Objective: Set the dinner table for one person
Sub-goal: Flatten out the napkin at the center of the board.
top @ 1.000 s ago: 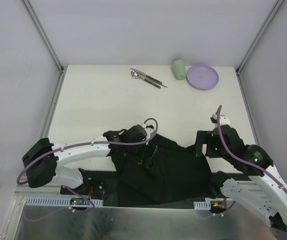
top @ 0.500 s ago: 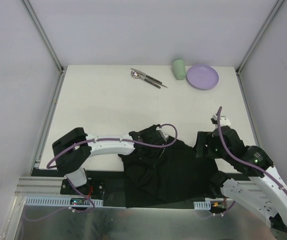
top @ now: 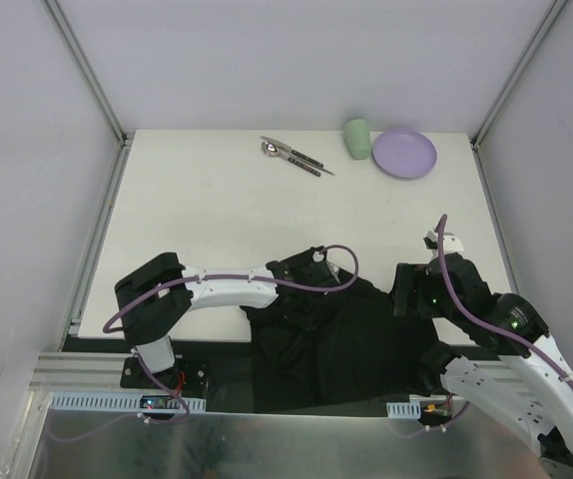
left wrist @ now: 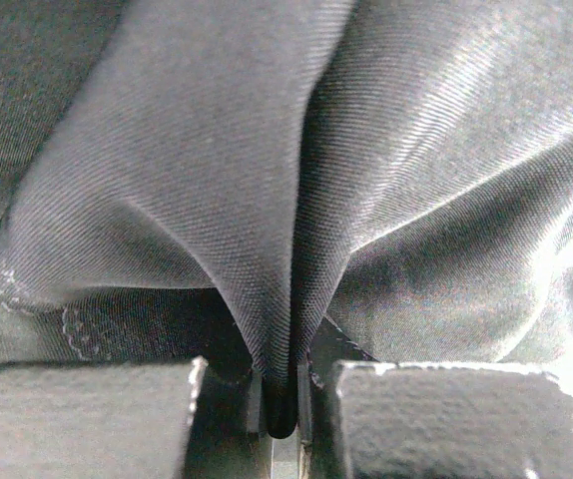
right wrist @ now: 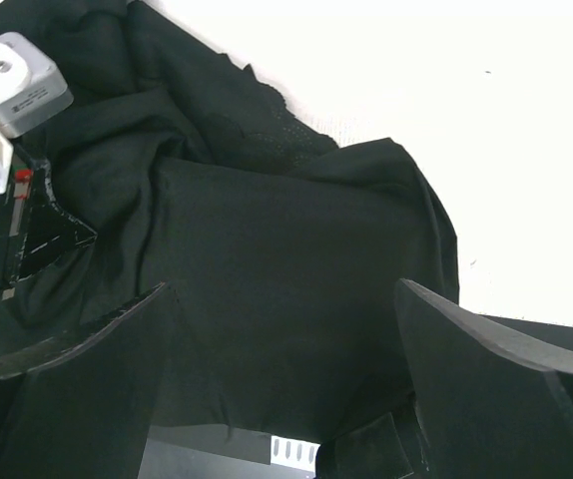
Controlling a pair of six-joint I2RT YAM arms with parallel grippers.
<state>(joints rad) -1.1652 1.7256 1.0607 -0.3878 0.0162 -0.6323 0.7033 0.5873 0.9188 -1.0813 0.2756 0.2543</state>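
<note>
The cloth's fold [left wrist: 288, 299] is in my left gripper's hold and the white table top beyond [top: 212, 195] is open, so I should go on pulling until the overhanging cloth is clear of the table's near edge.
The dinner table [top: 217, 220] is a white top; at its near edge a black cloth mat [top: 351, 334] lies crumpled. My left gripper [top: 304, 299] sits at the cloth's far left corner, shut on a raised fold of it. In the left wrist view that fold [left wrist: 286, 249] runs down into the closed jaws of the left gripper [left wrist: 282, 404]. My right gripper [top: 403, 291] hovers at the cloth's right edge, open. The right wrist view shows the right gripper [right wrist: 286, 379] above flat black cloth [right wrist: 286, 249], nothing between its fingers.
At the table's far edge lie a purple plate [top: 404, 154], a green cup [top: 357, 139] on its side and a bundle of cutlery [top: 291, 155]. Grey frame rails [top: 95, 230] border the table. Part of the left arm [right wrist: 17, 80] shows in the right wrist view.
My left arm moved down and slightly right onto the cloth and its jaws closed on a fold, bunching the cloth's left side. The right arm barely moved and stayed open.
</note>
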